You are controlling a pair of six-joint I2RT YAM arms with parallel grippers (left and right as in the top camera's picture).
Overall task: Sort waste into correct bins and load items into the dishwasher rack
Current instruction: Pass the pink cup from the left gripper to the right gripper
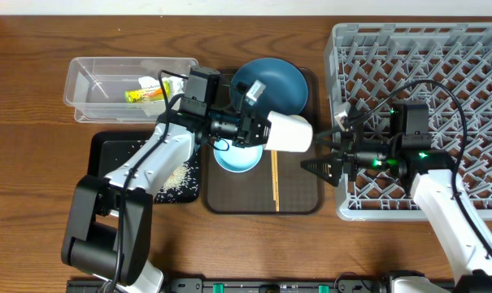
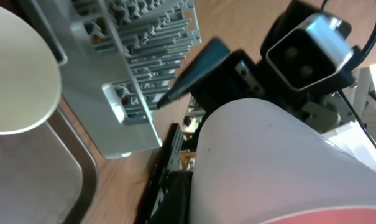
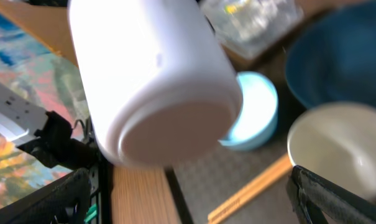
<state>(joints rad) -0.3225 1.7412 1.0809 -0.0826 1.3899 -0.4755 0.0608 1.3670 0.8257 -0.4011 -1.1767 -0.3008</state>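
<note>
I should take the cup's loose end (image 1: 306,136) with my right gripper, since the grey dishwasher rack (image 1: 433,73) is on that side and my left gripper holds the pink cup.
My left gripper (image 1: 260,129) is shut on the pink cup (image 1: 289,133), holding it sideways above the brown tray; the cup fills the left wrist view (image 2: 268,168) and the right wrist view (image 3: 156,81). My right gripper (image 1: 321,159) is open and empty just right of the cup, at the grey dishwasher rack's (image 1: 465,57) left edge. The light blue bowl (image 1: 236,158), dark blue plate (image 1: 278,85) and chopsticks (image 1: 274,181) lie on the tray. The cream cup (image 3: 337,149) stands on the tray beside the plate. The napkin and yellow-green wrapper (image 1: 144,94) are in the clear tub (image 1: 87,81). Rice (image 1: 176,177) lies in the black tray (image 1: 107,150).
The brown serving tray (image 1: 298,195) sits between the black tray and the rack. The rack's near corner shows in the left wrist view (image 2: 132,74). The right arm's cable loops over the rack (image 1: 441,89).
</note>
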